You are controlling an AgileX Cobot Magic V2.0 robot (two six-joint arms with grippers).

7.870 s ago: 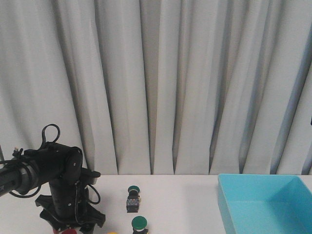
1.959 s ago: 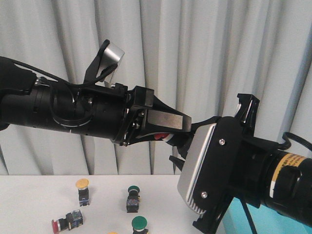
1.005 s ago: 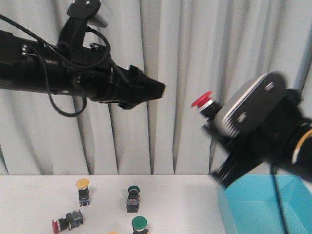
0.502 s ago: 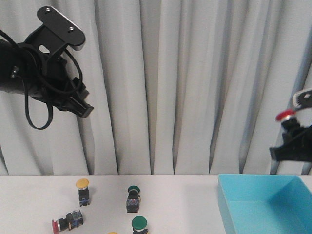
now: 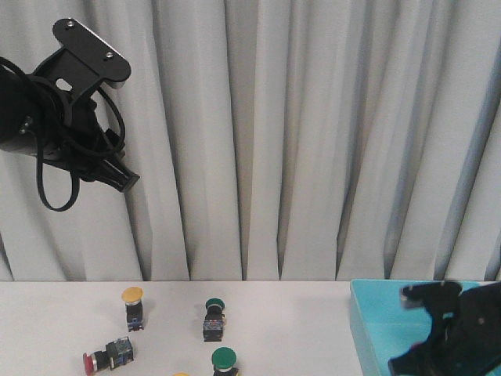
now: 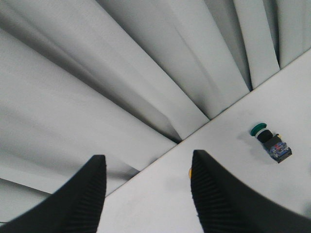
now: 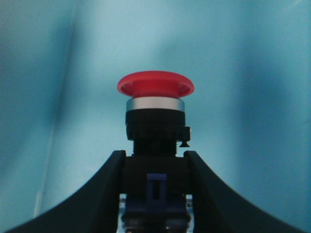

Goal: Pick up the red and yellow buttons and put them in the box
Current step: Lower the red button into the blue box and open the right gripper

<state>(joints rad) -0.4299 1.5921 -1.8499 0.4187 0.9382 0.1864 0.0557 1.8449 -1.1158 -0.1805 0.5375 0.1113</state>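
Note:
The yellow button [image 5: 181,374] next to the front green-capped button is far from the box [image 5: 378,313], so next my left gripper picks it up and passes it to my right gripper.
My right gripper [image 7: 154,160] is shut on the dark body of a red button [image 7: 155,85], held over the turquoise inside of the box [image 7: 252,58]. In the front view the right arm [image 5: 454,341] is low inside the box [image 5: 368,313] at the lower right, and its button is hidden there. My left gripper [image 6: 148,194] is open and empty, raised high at the upper left [image 5: 121,178]. On the table stand a yellow button [image 5: 133,296] and a red button [image 5: 95,362] lying on its side. A yellow cap [image 5: 180,374] shows at the bottom edge.
Two green-capped buttons [image 5: 214,304] [image 5: 224,359] stand mid-table; one also shows in the left wrist view [image 6: 266,132]. A white curtain [image 5: 274,141] hangs behind the table. The box's left wall is to the right of the buttons.
My right gripper has dropped with the red button from above the box down into it. My left arm has risen from low at the lower left to high at the upper left.

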